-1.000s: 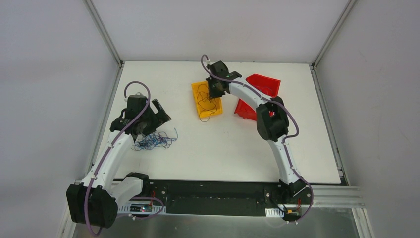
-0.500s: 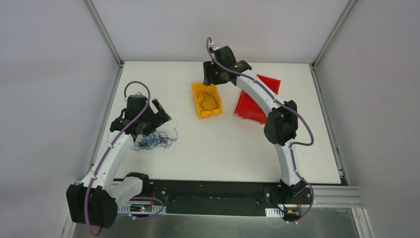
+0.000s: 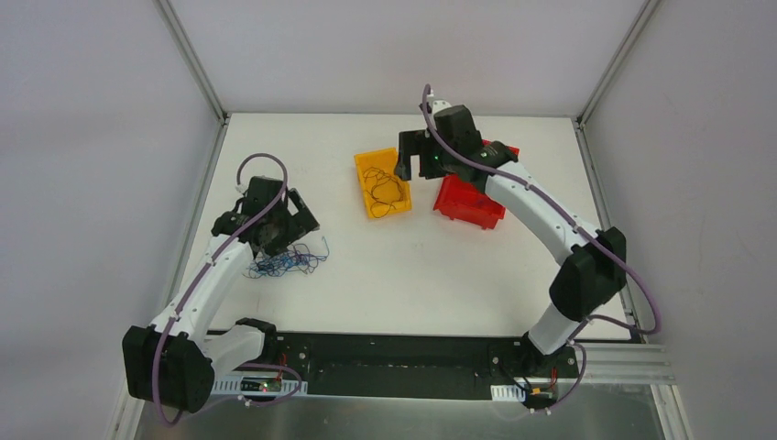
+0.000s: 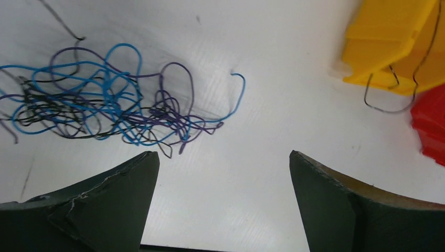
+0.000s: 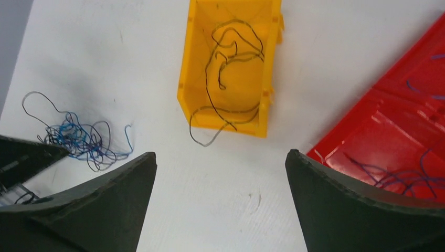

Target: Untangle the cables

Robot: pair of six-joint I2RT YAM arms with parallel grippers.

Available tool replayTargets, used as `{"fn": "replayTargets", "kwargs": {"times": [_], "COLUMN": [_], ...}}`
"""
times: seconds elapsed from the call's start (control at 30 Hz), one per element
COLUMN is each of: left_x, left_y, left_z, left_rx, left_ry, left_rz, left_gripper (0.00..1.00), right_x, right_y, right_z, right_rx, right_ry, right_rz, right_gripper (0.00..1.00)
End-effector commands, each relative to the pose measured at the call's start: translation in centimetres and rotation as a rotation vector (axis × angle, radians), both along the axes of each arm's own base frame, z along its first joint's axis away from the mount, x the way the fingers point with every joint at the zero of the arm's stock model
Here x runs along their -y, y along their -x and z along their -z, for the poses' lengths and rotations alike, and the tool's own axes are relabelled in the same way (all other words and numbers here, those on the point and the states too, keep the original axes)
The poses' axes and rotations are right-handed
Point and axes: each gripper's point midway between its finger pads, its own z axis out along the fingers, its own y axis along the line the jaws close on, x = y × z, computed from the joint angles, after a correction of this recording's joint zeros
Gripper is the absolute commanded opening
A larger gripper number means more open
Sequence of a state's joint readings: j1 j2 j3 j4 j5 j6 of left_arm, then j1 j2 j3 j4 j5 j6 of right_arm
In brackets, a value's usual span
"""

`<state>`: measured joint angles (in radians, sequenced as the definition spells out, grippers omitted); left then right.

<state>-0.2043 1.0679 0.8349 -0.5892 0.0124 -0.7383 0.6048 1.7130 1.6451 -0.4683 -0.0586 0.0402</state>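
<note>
My left gripper will bring the whole tangle [image 3: 290, 261] along as a clump when it pulls, because blue, black and purple cables [image 4: 118, 110] loop through each other.
A tangle of thin blue, black and purple cables [image 3: 286, 261] lies on the white table at the left, seen close in the left wrist view [image 4: 105, 105] and far off in the right wrist view [image 5: 78, 137]. My left gripper [image 3: 279, 235] hovers just behind the tangle, jaws wide open with only table between them [image 4: 223, 153]. A single black cable [image 5: 231, 63] lies curled in the yellow bin [image 3: 360, 174], one loop hanging over its near wall. My right gripper [image 3: 417, 160] hangs open and holds nothing [image 5: 221, 153], raised between the yellow bin and the red bin [image 3: 467, 206].
The red bin [image 5: 367, 136] holds a few thin purple and blue wires [image 5: 404, 178]. The yellow bin [image 4: 388, 31] and a corner of the red bin [image 4: 430, 126] show at the right of the left wrist view. Metal frame rails border the table.
My right gripper opened over the yellow bin, leaving the black cable in it, then lifted and swung right. My left gripper shifted slightly toward the tangle.
</note>
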Motion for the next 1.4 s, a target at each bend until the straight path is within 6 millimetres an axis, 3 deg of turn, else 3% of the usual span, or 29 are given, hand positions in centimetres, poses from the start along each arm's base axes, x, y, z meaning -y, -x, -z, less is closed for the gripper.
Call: {"fn": "replayTargets", "kwargs": {"times": [0.0,0.07,0.27,0.4,0.53,0.63,0.83,0.9,1.0,1.07,1.2,1.37], "left_x": [-4.1,-5.0,-4.5,-4.1,-2.3,-0.1,4.4,7.1,12.8,15.0,16.4,17.4], "left_y": [0.6,1.1,1.5,1.4,0.9,0.2,-0.5,-0.4,0.4,1.2,1.8,2.2], "left_z": [-0.7,0.1,4.4,6.4,7.1,6.9,4.5,3.3,0.6,-1.0,-3.2,-5.0], "left_rx": [-0.03,-0.071,-0.258,-0.322,-0.308,-0.275,-0.188,-0.158,-0.097,-0.073,-0.002,0.051], "left_ry": [-0.155,-0.184,-0.114,-0.1,0.002,0.111,0.16,0.189,0.269,0.303,0.324,0.366], "left_rz": [-0.219,-0.267,-0.309,-0.32,-0.287,-0.23,-0.043,0.085,0.4,0.524,0.624,0.692], "left_gripper": [0.99,0.99,0.99,0.89,0.5,0.0,0.0,0.0,0.0,0.0,0.0,0.0], "right_x": [1.4,2.5,4.7,5.9,6.8,7.2,7.5,7.6,7.0,6.4,4.5,1.8], "right_y": [1.8,3.1,5.9,7.5,8.9,9.4,9.8,9.9,10.2,10.5,11.6,14.8], "right_z": [-1.3,-0.5,1.2,2.0,2.6,3.1,4.2,4.4,4.3,4.3,4.5,4.3], "right_rx": [0.059,0.064,0.078,0.076,0.076,0.074,0.06,0.052,0.035,0.016,-0.047,-0.116], "right_ry": [-0.072,-0.089,-0.123,-0.122,-0.121,-0.122,-0.125,-0.131,-0.166,-0.197,-0.269,-0.382], "right_rz": [0.046,0.064,0.1,0.101,0.102,0.104,0.114,0.121,0.107,0.089,0.002,-0.21], "right_gripper": [0.99,0.99,1.0,0.99,0.99,0.99,0.99,0.99,0.99,0.99,0.95,0.87]}}
